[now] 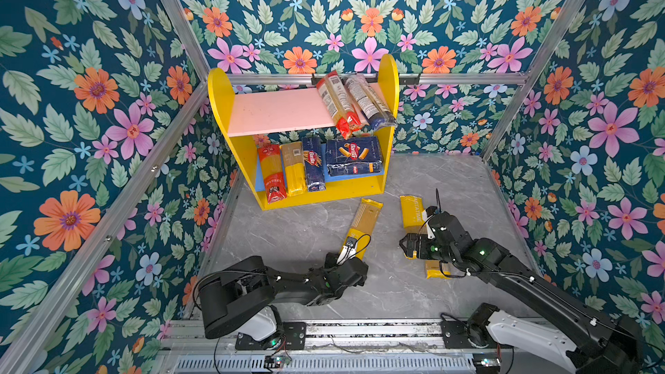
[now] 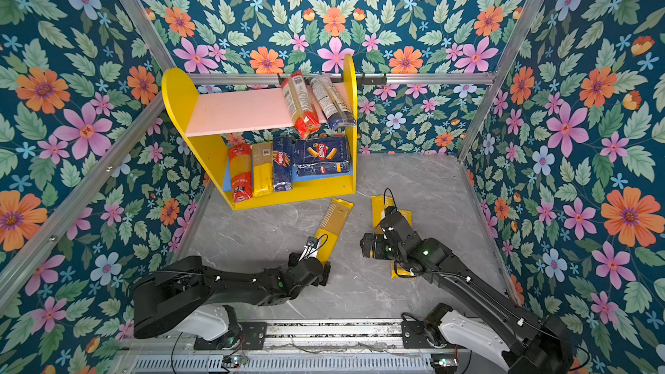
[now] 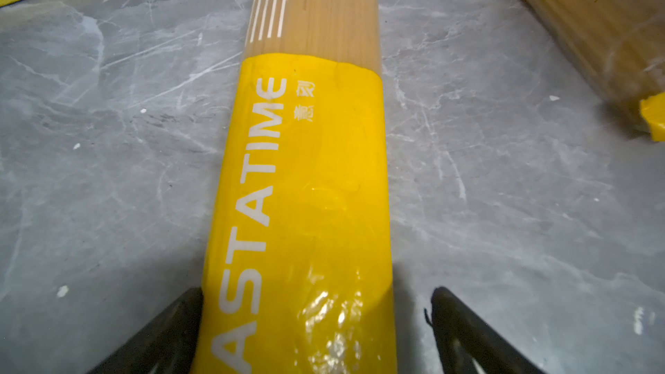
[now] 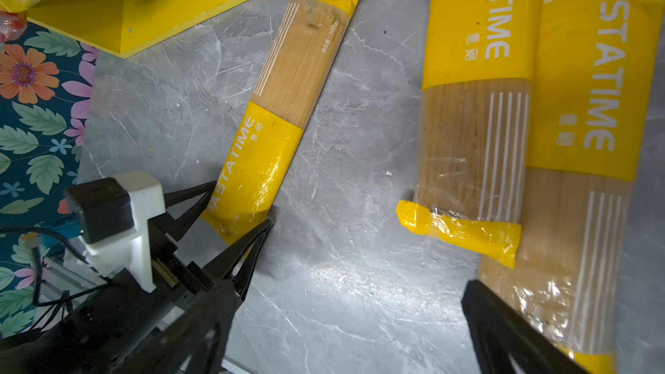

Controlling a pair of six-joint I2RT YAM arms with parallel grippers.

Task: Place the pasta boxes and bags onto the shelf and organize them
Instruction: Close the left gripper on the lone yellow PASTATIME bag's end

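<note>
I should keep moving my left gripper down, with its fingers astride the lone yellow bag's long sides [image 3: 304, 235], and close it across the bag's near half [image 3: 301, 311].
My left gripper [image 3: 309, 332] is open and straddles the near end of a yellow PASTATIME bag [image 1: 365, 221] lying on the grey floor. One finger touches the bag's side and the other stands clear of it. My right gripper [image 1: 408, 246] hangs open over two more yellow bags [image 4: 475, 66] [image 4: 590, 84] lying side by side, with bare floor between its jaws. The shelf [image 1: 219, 95] holds a red-and-clear bag [image 1: 338, 102] and a blue-ended clear bag [image 1: 370, 102] on its pink board. The lower board carries a red bag [image 1: 271, 172], a yellow bag [image 1: 293, 169] and two Barilla boxes [image 1: 313, 163] [image 1: 354, 156].
Flowered walls with aluminium rails [image 1: 108, 235] close in the floor [image 1: 306, 232] on three sides. The left half of the pink board [image 1: 273, 109] is bare. The two arms' bases [image 1: 266, 329] sit on the front rail.
</note>
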